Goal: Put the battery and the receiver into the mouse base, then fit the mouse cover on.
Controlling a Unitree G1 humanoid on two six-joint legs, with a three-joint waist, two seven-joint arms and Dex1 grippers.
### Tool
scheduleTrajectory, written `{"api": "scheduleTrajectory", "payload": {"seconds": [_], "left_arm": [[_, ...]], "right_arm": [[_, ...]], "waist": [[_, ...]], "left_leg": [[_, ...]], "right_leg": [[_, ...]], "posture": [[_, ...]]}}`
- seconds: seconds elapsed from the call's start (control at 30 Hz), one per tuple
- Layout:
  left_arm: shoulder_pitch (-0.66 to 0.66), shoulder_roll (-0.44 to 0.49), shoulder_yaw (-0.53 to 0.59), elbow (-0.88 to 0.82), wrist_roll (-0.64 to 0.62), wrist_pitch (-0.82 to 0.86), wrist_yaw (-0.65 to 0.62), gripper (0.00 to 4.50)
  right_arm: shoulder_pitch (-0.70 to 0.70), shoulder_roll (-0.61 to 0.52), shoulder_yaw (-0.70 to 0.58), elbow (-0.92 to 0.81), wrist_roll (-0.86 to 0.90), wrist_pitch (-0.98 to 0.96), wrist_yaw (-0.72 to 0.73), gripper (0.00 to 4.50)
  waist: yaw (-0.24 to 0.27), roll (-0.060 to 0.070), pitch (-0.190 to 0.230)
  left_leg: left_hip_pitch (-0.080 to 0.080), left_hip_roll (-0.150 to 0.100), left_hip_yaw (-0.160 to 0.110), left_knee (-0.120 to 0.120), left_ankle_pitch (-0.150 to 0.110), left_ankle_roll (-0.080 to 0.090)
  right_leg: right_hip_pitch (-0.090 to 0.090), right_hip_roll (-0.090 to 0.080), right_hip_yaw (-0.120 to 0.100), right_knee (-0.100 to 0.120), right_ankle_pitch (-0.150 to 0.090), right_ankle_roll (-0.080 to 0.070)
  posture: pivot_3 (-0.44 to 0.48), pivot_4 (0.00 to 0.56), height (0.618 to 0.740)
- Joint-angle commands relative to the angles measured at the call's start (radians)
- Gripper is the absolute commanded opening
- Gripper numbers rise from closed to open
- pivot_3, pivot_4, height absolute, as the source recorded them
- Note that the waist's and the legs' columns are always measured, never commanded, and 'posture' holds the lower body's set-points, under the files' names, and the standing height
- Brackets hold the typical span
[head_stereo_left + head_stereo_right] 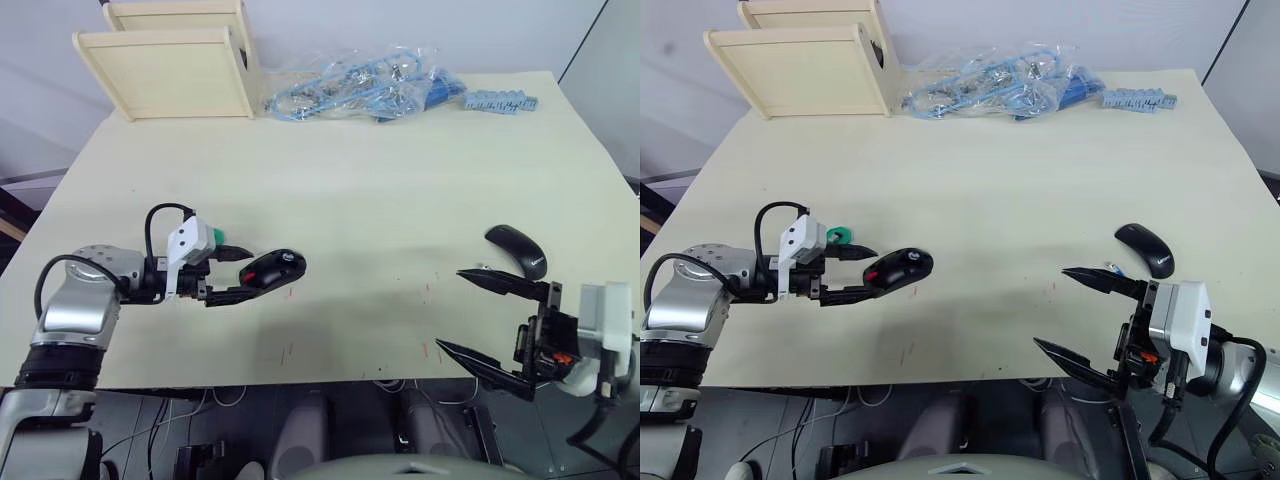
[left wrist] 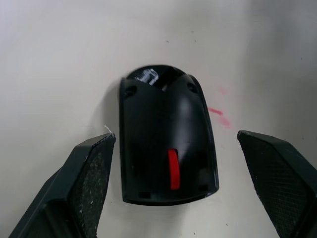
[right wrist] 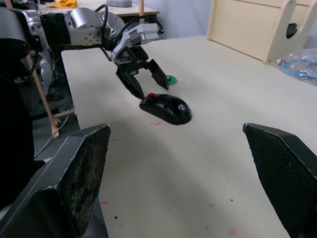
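Observation:
My gripper will carry the mouse base [image 1: 272, 270], and I expect its rounded end to show an empty battery slot, since a dark gap [image 2: 170, 78] shows in the V-shaped cut.
The mouse base [image 1: 273, 268], black with red parts, lies on the table [image 1: 380, 190] at the left; its red strip shows in the left wrist view [image 2: 173, 168]. My left gripper [image 1: 233, 274] is open, one finger on each side of the base's near end, touching nothing. The mouse cover [image 1: 1145, 249], a glossy black shell, lies at the right. Beside it a small blue battery [image 1: 1112, 268] peeks past my right gripper [image 1: 1051, 306], which hovers open and empty near the front edge. A little green disc [image 1: 839, 236] sits by the left wrist. The receiver is hidden.
A pale wooden rack stands at the back left. A clear bag of blue cables [image 1: 360, 85] and a blue strip [image 1: 498, 100] lie along the back edge. Small red marks [image 1: 430, 290] dot the tabletop.

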Motion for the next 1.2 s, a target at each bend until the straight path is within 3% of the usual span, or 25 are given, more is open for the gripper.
{"api": "scheduleTrajectory", "payload": {"seconds": [0.03,0.43,0.77,0.9,1.2], "left_arm": [[-0.036,-0.019,-0.025,0.022,0.031,-0.046,-0.005,4.22],[-0.066,-0.068,-0.055,0.077,0.069,-0.097,-0.005,4.22],[-0.051,-0.086,-0.051,0.062,0.077,-0.102,0.02,4.22],[-0.038,-0.084,-0.051,0.058,0.077,-0.111,0.018,2.99],[-0.02,-0.074,-0.033,0.028,0.06,-0.106,0.02,2.98]], "right_arm": [[-0.074,-0.011,0.046,-0.068,0.02,0.049,-0.095,4.5],[-0.255,-0.075,0.052,-0.059,0.144,0.168,-0.231,4.5],[-0.117,-0.058,-0.008,-0.053,0.109,0.107,-0.144,4.5],[-0.062,-0.043,-0.006,-0.058,0.074,0.07,-0.116,4.5],[-0.015,-0.036,-0.007,-0.067,0.053,0.035,-0.1,4.5]], "waist": [[-0.001,0.0,0.0],[0.0,-0.001,0.0],[0.0,-0.001,0.0],[0.0,-0.001,0.0],[0.0,-0.001,0.0]], "left_leg": [[0.0,0.0,0.0,0.0,0.0,0.0],[-0.002,0.0,-0.002,0.0,0.0,0.0],[-0.002,0.0,-0.003,0.001,0.0,0.0],[-0.001,0.0,-0.002,0.001,0.0,0.0],[-0.001,0.0,-0.002,0.001,0.0,0.0]], "right_leg": [[0.0,0.0,0.0,0.0,0.0,0.0],[0.0,0.0,-0.002,0.0,0.0,0.0],[0.0,0.0,-0.002,0.0,0.0,0.0],[0.0,0.0,-0.002,0.0,0.0,0.0],[0.0,0.0,-0.002,0.0,0.0,0.0]], "posture": [[0.0,0.15,0.74],[0.0,0.15,0.74],[0.0,0.15,0.74],[0.0,0.15,0.74],[0.0,0.15,0.74]]}}
